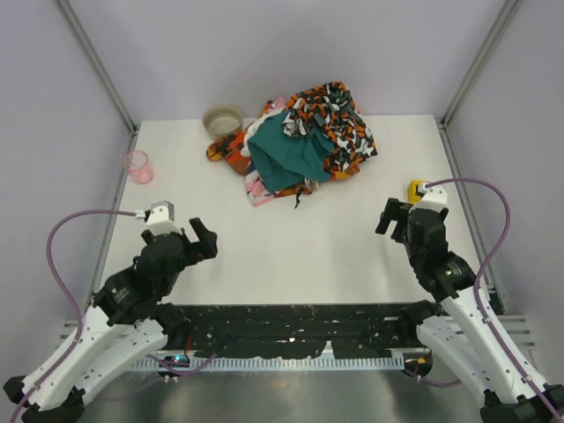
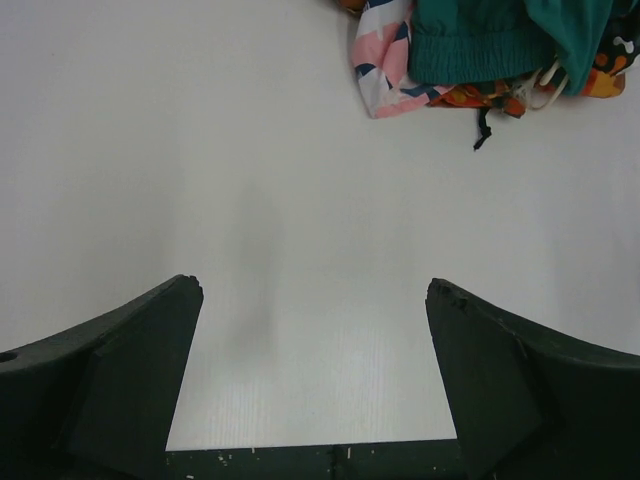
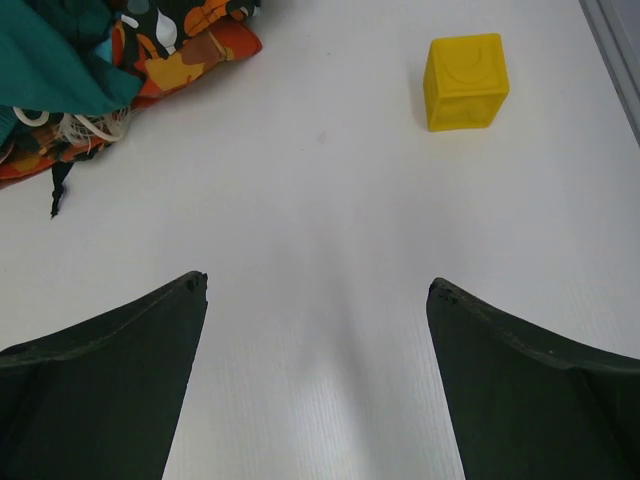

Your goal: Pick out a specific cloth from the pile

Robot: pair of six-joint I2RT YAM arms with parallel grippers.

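Note:
The teal-green cloth [image 1: 282, 152] is on top and its near folds are uncovered. My left gripper should go on moving toward those folds [image 1: 314, 166] until its open fingers are on both sides of one fold and close.
The pile [image 1: 304, 141] lies at the back middle of the white table. A dark teal-green cloth [image 1: 286, 154] lies on top, over orange-black-white patterned fabric [image 1: 339, 119] and a pink patterned piece [image 1: 257, 187]. No bright turquoise-blue cloth shows in any view. The left wrist view shows the pile's near edge: the teal-green cloth [image 2: 480, 40] and the pink piece [image 2: 385, 75]. The right wrist view shows its corner [image 3: 60, 70]. My left gripper [image 1: 204, 240] [image 2: 313, 290] is open and empty, well short of the pile. My right gripper [image 1: 392, 222] [image 3: 318, 285] is open and empty, to the pile's right and nearer.
A beige bowl [image 1: 224, 119] stands left of the pile at the back. A clear pink cup [image 1: 138, 166] stands near the left edge. A yellow cube [image 1: 417, 189] [image 3: 465, 80] sits by my right gripper. Grey walls and metal posts enclose the table.

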